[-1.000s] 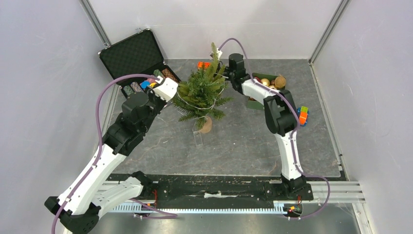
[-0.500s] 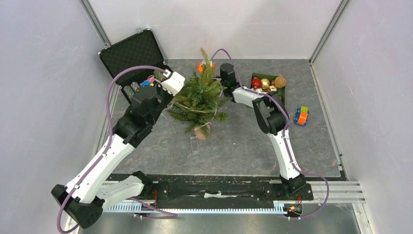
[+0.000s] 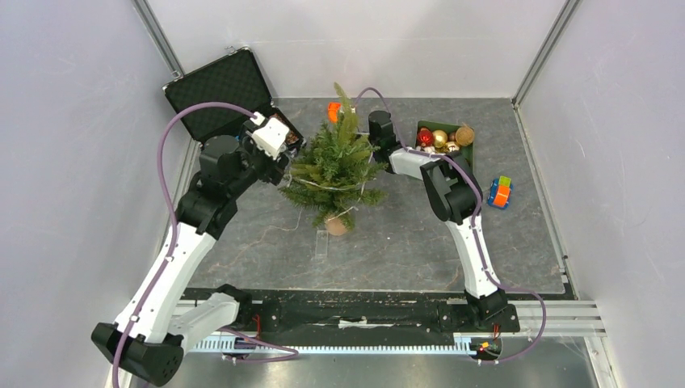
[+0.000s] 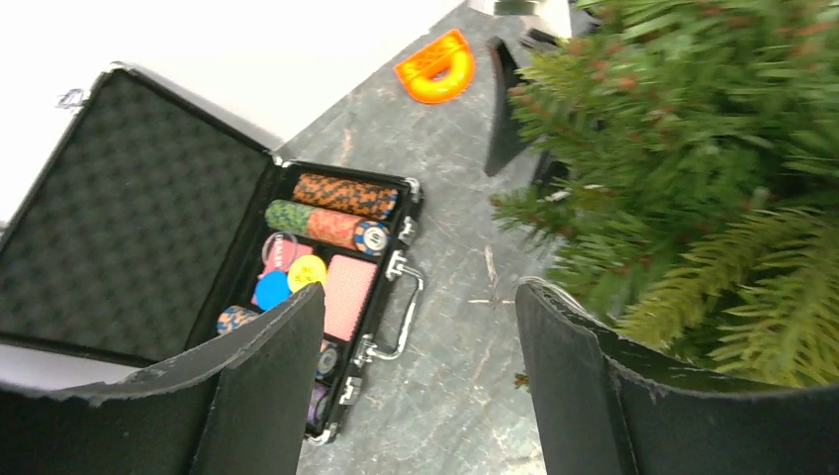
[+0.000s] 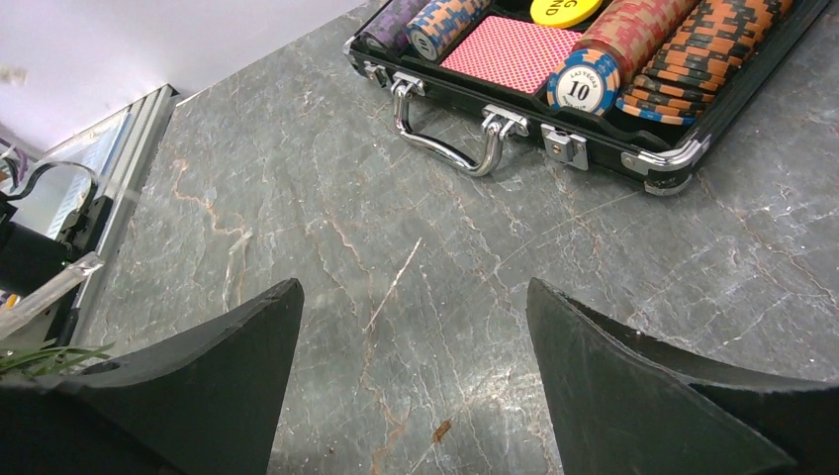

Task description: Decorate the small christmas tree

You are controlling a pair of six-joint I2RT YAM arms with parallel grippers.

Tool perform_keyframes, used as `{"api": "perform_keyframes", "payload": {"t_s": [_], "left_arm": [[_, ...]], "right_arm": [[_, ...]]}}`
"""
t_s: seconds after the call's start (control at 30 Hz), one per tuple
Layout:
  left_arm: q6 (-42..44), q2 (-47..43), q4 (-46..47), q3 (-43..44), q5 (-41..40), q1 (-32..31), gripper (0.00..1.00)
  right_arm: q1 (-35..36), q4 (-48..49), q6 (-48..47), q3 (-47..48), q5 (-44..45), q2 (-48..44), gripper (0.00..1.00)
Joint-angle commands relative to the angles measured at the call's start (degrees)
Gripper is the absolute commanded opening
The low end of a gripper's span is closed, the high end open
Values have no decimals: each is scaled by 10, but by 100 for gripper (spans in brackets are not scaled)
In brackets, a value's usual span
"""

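The wire's loop (image 4: pixel 550 288) is behind one finger of my left gripper, outside its open fingers. Next, I move back, line up and pinch the loop (image 4: pixel 534 281).
The small christmas tree (image 3: pixel 335 162) stands upright mid-table on its tan stump base (image 3: pixel 336 225). A thin pale wire (image 3: pixel 323 183) loops across its branches. My left gripper (image 4: pixel 420 297) is open and holds nothing. It hangs over bare table between the poker chip case (image 4: pixel 326 267) on its left and the tree's branches (image 4: pixel 693 158) on its right. The wire (image 4: pixel 554 293) shows just behind the right finger. My right gripper (image 5: pixel 416 287) is open and empty too, low over the table behind the tree. From above, branches hide its fingers.
The open black case (image 3: pixel 230 93) with chips and cards sits at the back left. An orange ring (image 3: pixel 333 109) lies behind the tree. A green tray (image 3: pixel 468 153) of baubles and a coloured cube (image 3: pixel 501 191) are at the right. A small clear piece (image 3: pixel 323 242) lies before the stump.
My left gripper has gone from shut to open and drawn back left from the tree. The tree has gone from leaning to upright, its base a little nearer. The right wrist moved slightly nearer.
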Motion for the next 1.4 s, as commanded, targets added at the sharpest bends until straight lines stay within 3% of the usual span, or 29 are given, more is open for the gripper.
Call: {"api": "perform_keyframes", "payload": {"t_s": [0.0, 0.27, 0.57, 0.9, 0.97, 1.03, 1.07, 1.1, 1.17, 1.23, 1.37], "left_arm": [[-10, -17, -105, 39, 90, 16, 78], [6, -33, -256, 72, 135, 28, 80], [37, -44, -296, 119, 56, 28, 82], [44, -41, -365, 190, 147, 27, 83], [22, -51, -329, 171, 73, 28, 83], [19, -52, -247, 108, -52, 45, 83], [32, -41, -211, 73, -67, 65, 83], [40, -22, -199, 53, -34, 101, 83], [25, 21, -201, 45, 136, 190, 82], [2, 52, -191, 35, 254, 270, 82], [-32, 27, -43, -99, 406, 301, 80]], "right_arm": [[4, 0, -26, -2, -2, -39, 86], [4, -21, -41, 2, -1, -36, 85], [4, -45, -70, -31, -12, -53, 83], [4, -52, -69, -37, -3, -62, 83], [4, -55, -69, -39, -4, -65, 83], [5, -55, -75, -44, -3, -70, 83], [4, -56, -76, -46, -1, -70, 83], [4, -58, -78, -44, -1, -69, 83], [4, -66, -80, -43, -1, -70, 83], [4, -68, -79, -49, 2, -74, 83], [5, -67, -81, -71, 4, -93, 83]]}}
